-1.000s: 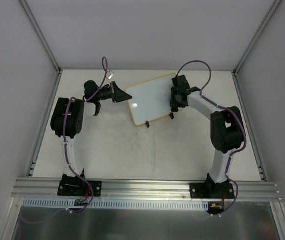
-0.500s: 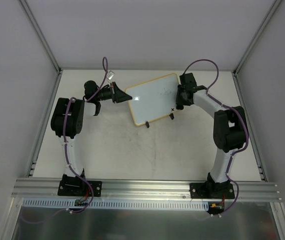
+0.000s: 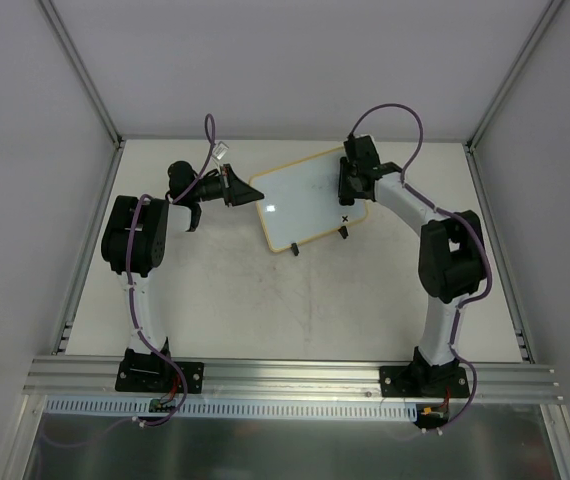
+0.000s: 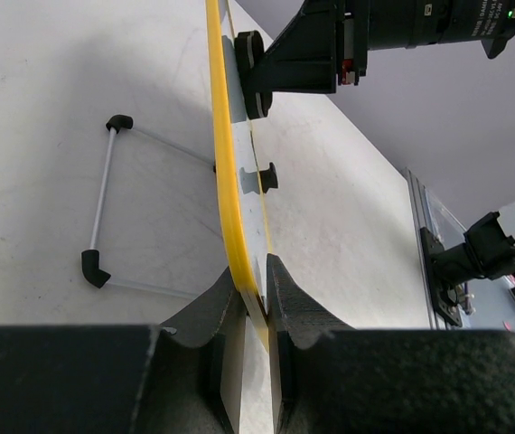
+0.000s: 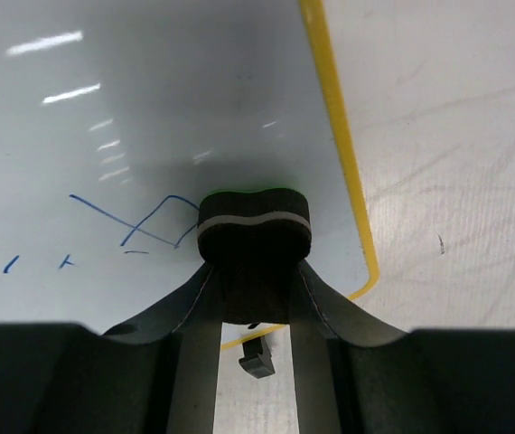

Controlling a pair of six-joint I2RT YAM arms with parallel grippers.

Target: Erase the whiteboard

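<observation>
The eraser is near the yellow rim point(image 5: 348, 172) while blue pen strokes still show, so next my right gripper wipes it back over the strokes point(image 5: 140, 224) toward my left gripper.
The whiteboard point(image 3: 300, 200), white with a yellow rim, stands tilted on two black clip feet point(image 3: 294, 249). My left gripper point(image 3: 240, 188) is shut on its left edge; in the left wrist view the rim point(image 4: 224, 163) runs edge-on between my jaws point(image 4: 256, 280). My right gripper point(image 3: 348, 190) is shut on the black bone-shaped eraser point(image 5: 255, 226), which presses on the board's face point(image 5: 149, 108) near its right corner. Blue pen strokes point(image 5: 140, 226) lie just left of the eraser. My right gripper point(image 5: 255, 271) hides the board below the eraser.
A wire stand point(image 4: 104, 208) with black tips props the board from behind. A clip foot point(image 5: 257, 364) shows below the board's rim. A small black mark point(image 3: 346, 218) sits at the board's lower right corner. Aluminium frame rails point(image 3: 495, 250) border the table.
My right gripper with the eraser swung right to the board's edge, then back up and left from the lower right corner. The left gripper and the board have not moved.
</observation>
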